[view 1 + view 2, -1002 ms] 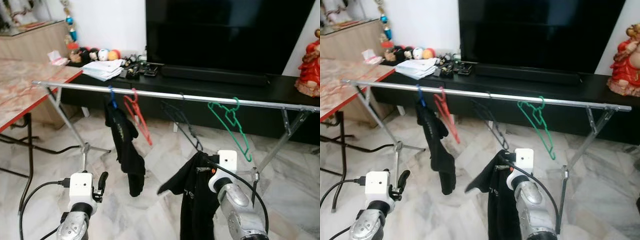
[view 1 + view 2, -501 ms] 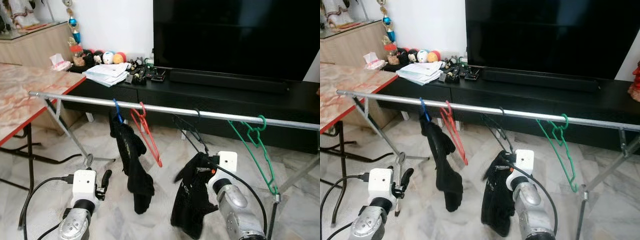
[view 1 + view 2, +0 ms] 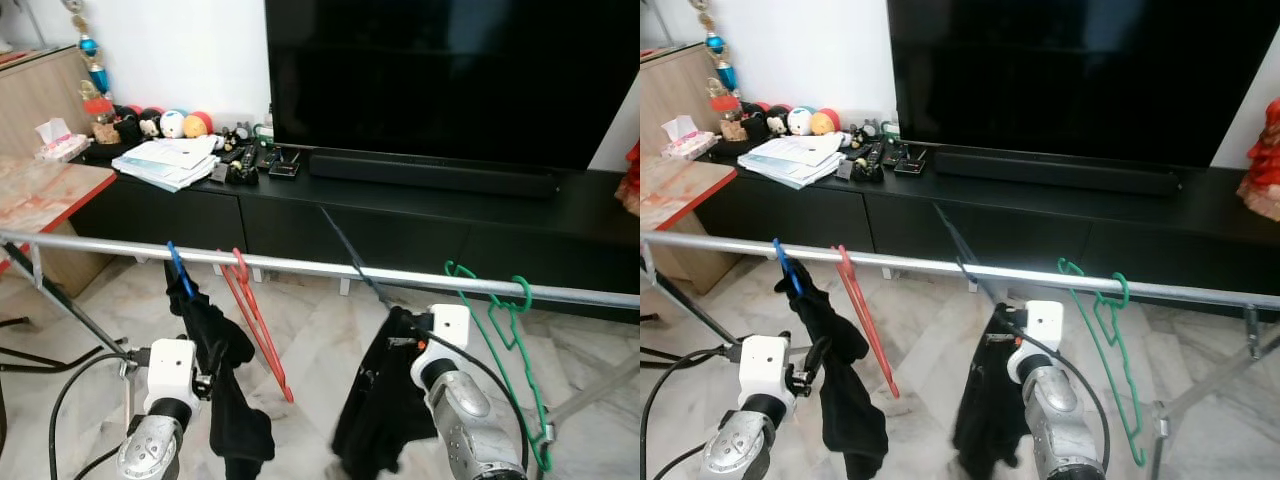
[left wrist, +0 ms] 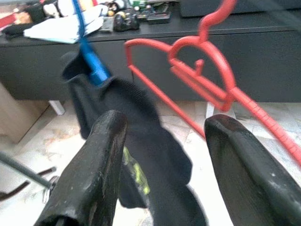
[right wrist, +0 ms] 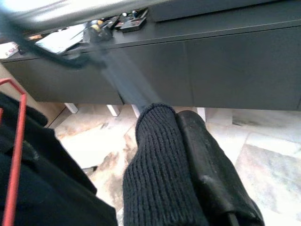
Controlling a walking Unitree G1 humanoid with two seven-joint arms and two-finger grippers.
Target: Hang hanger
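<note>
The red hanger [image 3: 259, 326] hangs free of the blue hanger's garment [image 3: 222, 362], so I expect the red hanger to leave the rail by itself when the robot lifts it.
A silver rail [image 3: 300, 268] runs across in front of me. From left to right it carries a blue hanger [image 3: 178, 268] with a black garment [image 3: 228, 385], a bare red hanger [image 3: 252, 320] and a bare green hanger [image 3: 505, 330]. My right gripper [image 3: 402, 335] is shut on a black knit garment [image 3: 380, 410] near a black hanger, just below the rail between the red and green hangers. The hanger's thin arm is blurred and crosses the rail up to the left. My left gripper [image 4: 164, 123] is open, low and close to the blue hanger's garment [image 4: 141, 122].
A long black TV cabinet [image 3: 470, 215] with a big TV [image 3: 450, 80] stands behind the rail, with papers and toys [image 3: 165, 160] at its left end. A red-edged table [image 3: 40, 190] is at the left. The rail's slanted legs [image 3: 60, 305] and the table's dark legs stand on the marble floor.
The whole view has shifted closer to the rail and cabinet. The black hanger near my right gripper now points up past the rail and is blurred. The left gripper stays low and open.
</note>
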